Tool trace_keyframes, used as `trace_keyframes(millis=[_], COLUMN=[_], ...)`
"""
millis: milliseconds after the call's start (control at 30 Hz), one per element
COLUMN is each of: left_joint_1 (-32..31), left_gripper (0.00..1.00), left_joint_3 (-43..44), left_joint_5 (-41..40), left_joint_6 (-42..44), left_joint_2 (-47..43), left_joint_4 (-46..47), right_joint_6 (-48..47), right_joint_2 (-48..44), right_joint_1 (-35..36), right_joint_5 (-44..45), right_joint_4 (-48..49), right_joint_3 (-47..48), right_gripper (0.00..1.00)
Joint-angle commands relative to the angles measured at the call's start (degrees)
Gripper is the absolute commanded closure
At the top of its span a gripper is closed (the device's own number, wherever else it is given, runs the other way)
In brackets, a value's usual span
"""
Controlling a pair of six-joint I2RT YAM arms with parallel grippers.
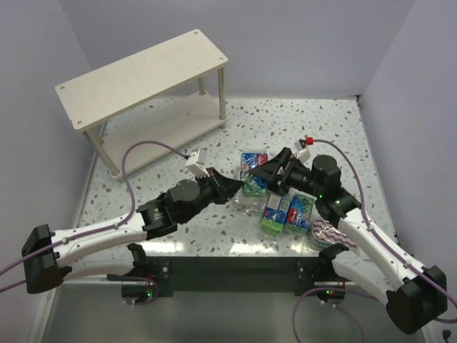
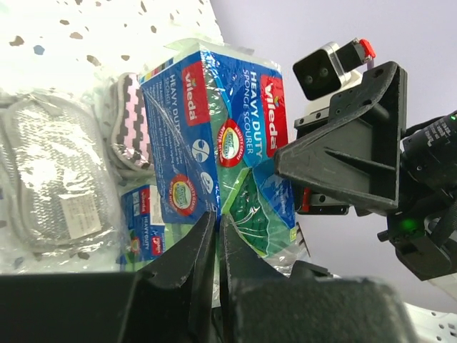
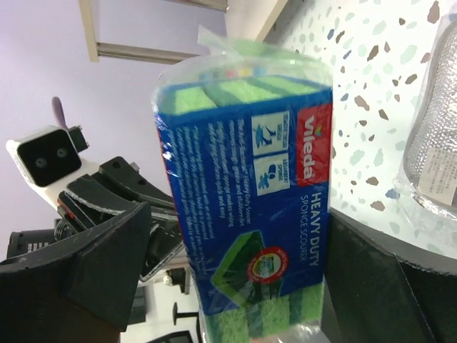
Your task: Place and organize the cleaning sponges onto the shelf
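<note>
Just the green-and-blue pack's wrapper edge (image 2: 220,213) is pinched in my left gripper, so I should put the pack (image 1: 254,163) down for my right gripper to take it by its end.
A green-and-blue pack (image 1: 253,176) hangs between my two grippers at mid-table. My left gripper (image 2: 216,218) is shut, pinching the lower wrapper edge of this pack (image 2: 221,128). My right gripper (image 3: 239,218) is open and straddles the same pack (image 3: 250,179), with a small gap at one finger. Two more green-and-blue packs (image 1: 275,213) (image 1: 300,210) stand on the table to the right. The silvery pack (image 1: 246,204) lies below the held one. A purple-striped oval pad (image 1: 328,233) lies near the right arm, and one also shows in the left wrist view (image 2: 132,114). The cream shelf (image 1: 143,75) stands far left with nothing on it.
The speckled table (image 1: 307,136) is enclosed by pale lilac walls at the back and sides. Purple cables (image 1: 143,150) loop over both arms. The shelf's thin legs (image 1: 222,96) stand on the table's far left.
</note>
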Motion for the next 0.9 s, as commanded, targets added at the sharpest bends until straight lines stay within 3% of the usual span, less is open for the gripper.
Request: trace_keyframes(millis=[0,200,300,433,600,700,767,800,833,867], left_joint_1=[-0.28,2.7,5.69,9.47,9.66,9.66,9.66,9.66,9.74,9.74], left_gripper=[1.0,1.0,1.0,1.0,1.0,1.0,0.9,0.79,0.58,0.49], left_joint_3=[3.49,11.04,17.19,23.52,26.0,26.44,24.42,23.28,21.27,20.38], left_joint_5=[-3.8,-9.43,-10.75,-10.84,-12.51,-11.72,-12.33,-12.68,-12.77,-12.6], left_joint_6=[2.91,6.33,9.5,11.7,14.95,17.15,17.15,17.06,16.63,15.84], left_joint_2=[-4.92,-12.56,-14.68,-15.12,-13.81,-10.82,-9.15,-8.8,-8.71,-8.88], left_joint_4=[-4.1,-17.1,-21.85,-26.16,-28.19,-34.15,-39.69,-41.19,-44.16,-45.41], right_joint_6=[-0.25,-2.88,-2.97,-2.8,-3.85,-6.92,-10.42,-11.4,-12.63,-14.81], right_joint_2=[-0.88,-4.04,-6.33,-6.07,-5.54,-4.93,-4.23,-3.53,-3.17,-2.82], right_joint_1=[0.26,0.17,0.17,0.17,0.08,0.08,0.17,0.17,0.17,0.17], right_joint_5=[1.5,10.99,14.25,13.2,10.13,9.59,9.42,9.33,8.55,8.02], right_joint_4=[-1.59,-13.36,-14.26,-13.64,-13.82,-17.75,-20.4,-22.85,-23.74,-24.53], right_joint_3=[4.74,9.14,8.88,8.26,7.04,7.9,8.79,9.66,9.93,10.19], right_gripper=[0.02,0.02,0.02,0.02,0.02,0.02,0.02,0.02,0.02,0.02])
